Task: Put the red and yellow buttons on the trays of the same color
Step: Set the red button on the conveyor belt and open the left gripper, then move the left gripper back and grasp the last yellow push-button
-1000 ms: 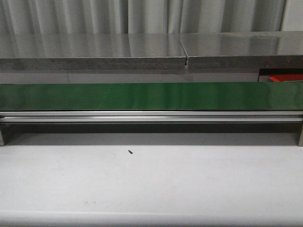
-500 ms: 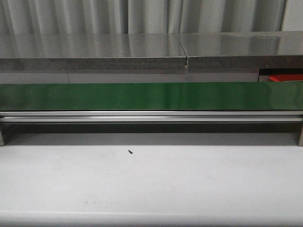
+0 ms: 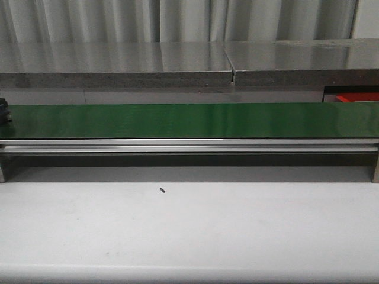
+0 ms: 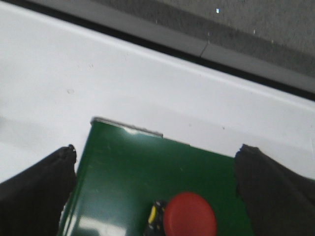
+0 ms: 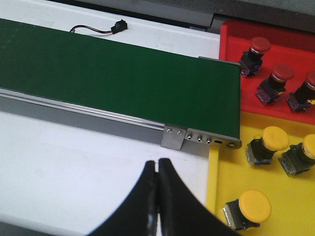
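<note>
The red button (image 4: pixel 190 215) is sitting on the green belt, clear of my fingers, so my left gripper should go on moving away until it closes on the next button.
A red button (image 4: pixel 189 215) with a black and yellow base lies on the green belt (image 4: pixel 128 177), near its end. My left gripper (image 4: pixel 156 152) hangs open over that end, its fingers (image 4: pixel 37 189) wide on either side of the button and not touching it. My right gripper (image 5: pixel 157 164) is shut and empty above the white table, beside the yellow tray (image 5: pixel 231 172). That tray holds three yellow buttons (image 5: pixel 269 140). The red tray (image 5: pixel 231 39) behind it holds three red buttons (image 5: pixel 280 73). In the front view only a sliver of the red tray (image 3: pixel 355 97) shows.
The green belt (image 3: pixel 189 120) runs across the whole front view on a metal rail (image 3: pixel 189 146); a small dark shape (image 3: pixel 3 110) sits at its left end. A black connector with a cable (image 5: pixel 118 25) lies behind the belt. A small dark speck (image 3: pixel 162 190) is on the table.
A small dark shape has come into the front view at the belt's far left end. Nothing else there has moved.
</note>
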Controlling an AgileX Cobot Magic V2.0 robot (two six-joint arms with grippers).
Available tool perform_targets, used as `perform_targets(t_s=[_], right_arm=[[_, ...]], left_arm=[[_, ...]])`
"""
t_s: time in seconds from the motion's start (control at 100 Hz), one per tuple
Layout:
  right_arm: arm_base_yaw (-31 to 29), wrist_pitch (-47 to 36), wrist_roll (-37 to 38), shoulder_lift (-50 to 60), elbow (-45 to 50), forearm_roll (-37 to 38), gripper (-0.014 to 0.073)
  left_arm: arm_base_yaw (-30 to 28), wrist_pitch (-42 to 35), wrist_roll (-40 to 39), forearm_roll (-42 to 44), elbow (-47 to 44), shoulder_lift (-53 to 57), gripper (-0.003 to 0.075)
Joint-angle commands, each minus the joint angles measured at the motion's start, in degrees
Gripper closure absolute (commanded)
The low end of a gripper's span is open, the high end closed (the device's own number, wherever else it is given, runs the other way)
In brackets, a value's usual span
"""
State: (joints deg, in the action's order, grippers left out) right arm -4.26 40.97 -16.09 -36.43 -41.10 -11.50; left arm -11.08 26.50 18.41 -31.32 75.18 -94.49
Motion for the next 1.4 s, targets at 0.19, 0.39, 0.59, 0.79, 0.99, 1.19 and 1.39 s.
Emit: perform_targets(t_s=[0.19,0.39,0.59,0.79,0.99,1.19,1.39], right_arm=[[-0.02,-3.74,-0.56,0.11,-1.24,-0.22,0.0711],[-0.02,-3.74,-0.56,0.11,-1.24,-0.22,0.0711],[-0.02,-3.74,-0.56,0.11,-1.24,-0.22,0.0711],[-0.02,-3.74,-0.56,0.11,-1.24,-0.22,0.0711],[-0.02,-3.74,-0.56,0.11,-1.24,-0.22,0.0711],[-0.02,-3.74,-0.56,0.11,-1.24,-0.22,0.0711],[-0.02,-3.74,-0.56,0.11,-1.24,-0.22,0.0711]], left_arm=[[-9.34,2.29,0.11,-0.14,9.28,-2.86,0.0091],[-14.42,2.96,0.11,1.09,12.49,-10.85,0.0091],[-16.06,1.73,0.11,2.23,16.45,-17.64,0.0091],[-15.94,0.74,0.11,2.42,20.89,-23.03,0.0091],[-15.94,0.74,0.11,2.66,26.81,-27.98,0.0092],[-15.94,0.94,0.11,2.84,32.03,-32.73,0.0092],[-15.94,1.02,0.11,2.88,35.34,-35.91,0.0101]])
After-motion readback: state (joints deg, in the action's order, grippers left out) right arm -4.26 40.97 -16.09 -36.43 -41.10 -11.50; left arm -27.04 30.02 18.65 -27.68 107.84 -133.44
